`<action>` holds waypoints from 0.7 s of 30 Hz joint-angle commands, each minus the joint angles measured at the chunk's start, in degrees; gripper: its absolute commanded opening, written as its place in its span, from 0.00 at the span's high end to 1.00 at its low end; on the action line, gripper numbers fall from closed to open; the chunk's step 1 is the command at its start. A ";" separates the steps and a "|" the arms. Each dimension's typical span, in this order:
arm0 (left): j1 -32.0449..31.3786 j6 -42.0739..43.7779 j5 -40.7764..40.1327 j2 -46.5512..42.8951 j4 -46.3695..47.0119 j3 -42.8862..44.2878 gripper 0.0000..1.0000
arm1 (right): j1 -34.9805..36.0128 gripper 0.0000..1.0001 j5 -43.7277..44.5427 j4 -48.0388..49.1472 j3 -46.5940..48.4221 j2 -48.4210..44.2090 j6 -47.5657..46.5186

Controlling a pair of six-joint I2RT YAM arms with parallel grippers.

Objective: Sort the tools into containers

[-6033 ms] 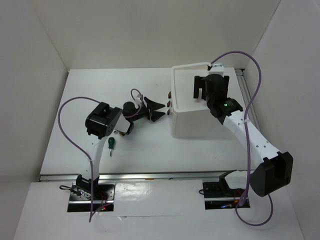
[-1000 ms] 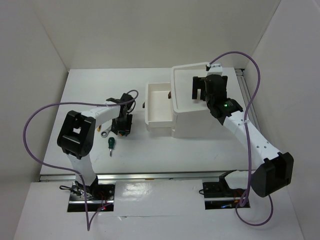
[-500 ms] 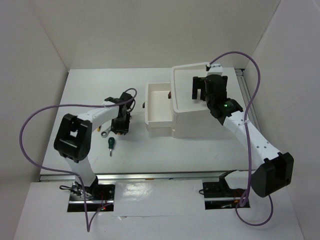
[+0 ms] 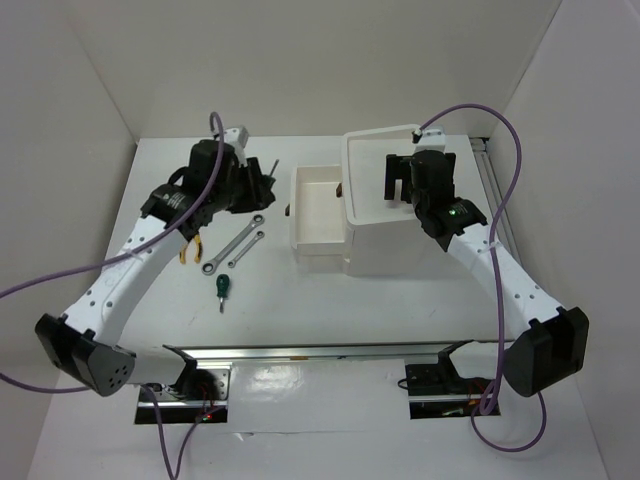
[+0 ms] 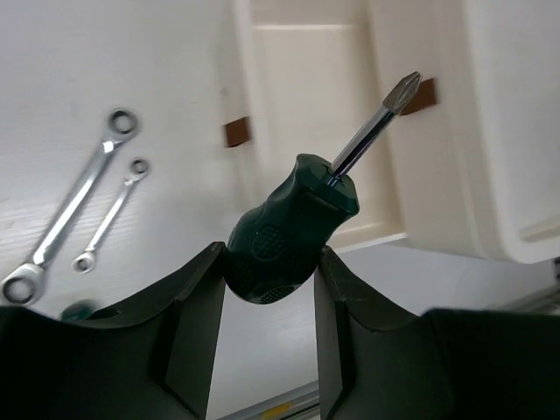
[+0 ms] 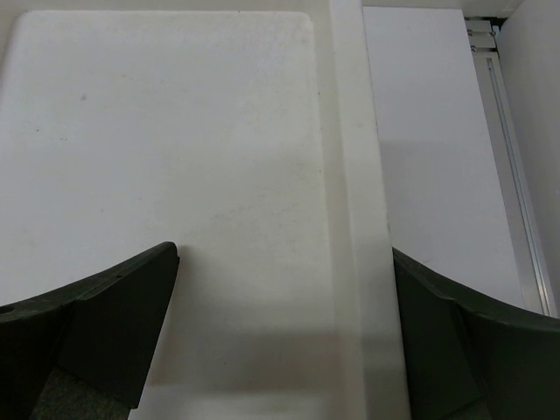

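The white drawer (image 4: 320,196) is open and empty beside the raised green screwdriver, so my left gripper keeps going across the drawer's rim and lets go over the drawer's bottom (image 4: 313,219).
My left gripper (image 5: 267,262) is shut on a stubby green-handled screwdriver (image 5: 289,232), its tip pointing toward the pulled-out white drawer (image 5: 306,105). In the top view this gripper (image 4: 255,185) hangs above the table, just left of the drawer (image 4: 318,215). Two silver ratchet wrenches (image 4: 232,243) lie on the table below it, with yellow-handled pliers (image 4: 185,250) and a second green screwdriver (image 4: 222,288) nearby. My right gripper (image 6: 284,254) stands open with nothing in it, over the cabinet's top tray (image 6: 350,175).
The white cabinet (image 4: 400,240) stands at the right of the table, and its open drawer juts out to the left. Dark red knobs (image 5: 234,133) show on the drawer fronts. White walls close in the table on three sides.
My left arm has lifted the green screwdriver off the table beside the wrenches and carried it up toward the far side, next to the open drawer. The right arm is still.
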 commanded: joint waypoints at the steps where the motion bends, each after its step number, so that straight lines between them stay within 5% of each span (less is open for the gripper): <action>1: -3.17 -3.91 9.76 7.55 7.86 3.33 1.00 | 0.98 0.00 -2.20 -10.63 -3.13 0.29 4.01; 8: -6.78 -5.66 8.55 20.48 10.32 12.30 1.00 | 0.98 0.00 -1.67 -10.63 -3.13 0.29 4.02; 14: -6.78 -5.67 7.30 22.60 11.55 10.65 0.84 | 0.98 0.00 -1.67 -10.11 -3.13 0.29 4.02; 17: -6.78 -4.97 9.50 23.74 12.61 10.64 0.54 | 0.98 0.00 -1.67 -10.11 -3.13 0.90 4.02; 19: -6.78 -4.44 8.63 23.74 12.61 10.64 0.08 | 0.98 0.00 -1.67 -10.11 -3.13 0.90 4.02; 21: -6.78 -3.57 7.06 21.82 12.61 10.64 0.06 | 0.98 0.00 -1.67 -10.11 -3.13 0.90 4.02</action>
